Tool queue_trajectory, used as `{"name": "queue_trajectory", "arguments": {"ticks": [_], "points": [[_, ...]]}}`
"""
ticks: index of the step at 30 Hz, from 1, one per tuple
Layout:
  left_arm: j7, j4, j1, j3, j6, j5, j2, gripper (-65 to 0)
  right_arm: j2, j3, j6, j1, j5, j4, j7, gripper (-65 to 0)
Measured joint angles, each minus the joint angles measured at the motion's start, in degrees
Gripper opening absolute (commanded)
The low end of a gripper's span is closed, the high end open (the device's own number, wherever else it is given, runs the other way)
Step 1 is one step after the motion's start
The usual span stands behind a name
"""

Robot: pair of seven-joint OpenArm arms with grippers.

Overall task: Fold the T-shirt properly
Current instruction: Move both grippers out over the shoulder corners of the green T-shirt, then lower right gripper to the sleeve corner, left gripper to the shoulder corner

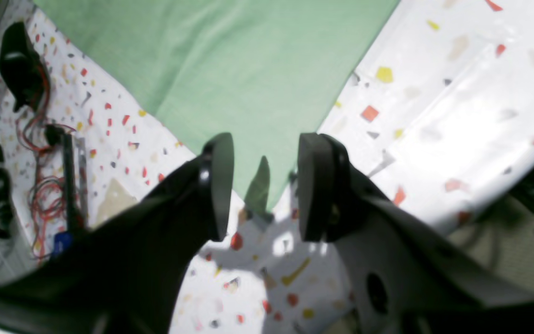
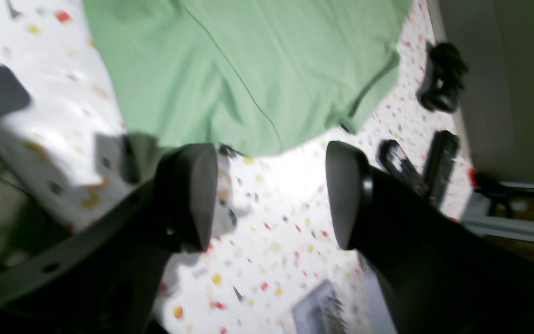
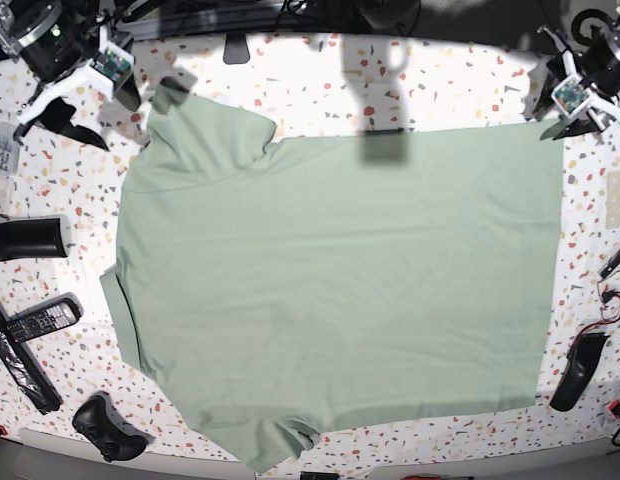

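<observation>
My gripper is about to carry the T-shirt's near side. The near sleeve is limp and wrinkled, so that side will fold over while the T-shirt's far side stays in place.
The pale sage-green T-shirt lies spread flat on the speckled white table, its sleeves toward the left of the base view. My left gripper is open at the shirt's near corner, on the right of the base view. In the left wrist view the gripper hovers with that corner of the shirt pointing into the gap between its fingers. My right gripper is open by the near sleeve, on the left of the base view. In the right wrist view it stands just off the sleeve edge of the shirt, holding nothing.
Remotes, a black case and a game controller lie along the left side. A black object and red wires lie at the right. The table edge runs close to my left gripper.
</observation>
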State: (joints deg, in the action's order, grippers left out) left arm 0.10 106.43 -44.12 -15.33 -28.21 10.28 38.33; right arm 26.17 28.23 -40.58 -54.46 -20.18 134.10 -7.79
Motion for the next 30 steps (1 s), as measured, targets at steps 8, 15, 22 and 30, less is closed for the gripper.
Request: {"name": "queue_trajectory", "arguments": {"ticks": [8, 15, 22, 30], "points": [[-0.9, -12.0, 8.7, 7.7, 0.7, 8.8, 0.1, -27.8, 0.0, 0.0, 0.0, 0.0, 3.9, 0.0, -0.2, -29.4], [0.0, -18.2, 16.2, 14.7, 3.7, 7.5, 0.0, -28.1, 0.0, 0.0, 0.0, 0.0, 4.0, 0.0, -0.2, -29.4], [-1.8, -23.4, 19.5, 20.1, 5.3, 6.1, 0.1, -65.0, 0.0, -0.1, 0.0, 0.0, 3.9, 0.0, -0.2, -29.4], [1.5, -20.2, 17.7, 20.2, 5.7, 7.2, 0.0, -65.0, 0.0, -0.2, -0.1, 0.0, 3.4, -7.6, 0.5, -29.4]]}}
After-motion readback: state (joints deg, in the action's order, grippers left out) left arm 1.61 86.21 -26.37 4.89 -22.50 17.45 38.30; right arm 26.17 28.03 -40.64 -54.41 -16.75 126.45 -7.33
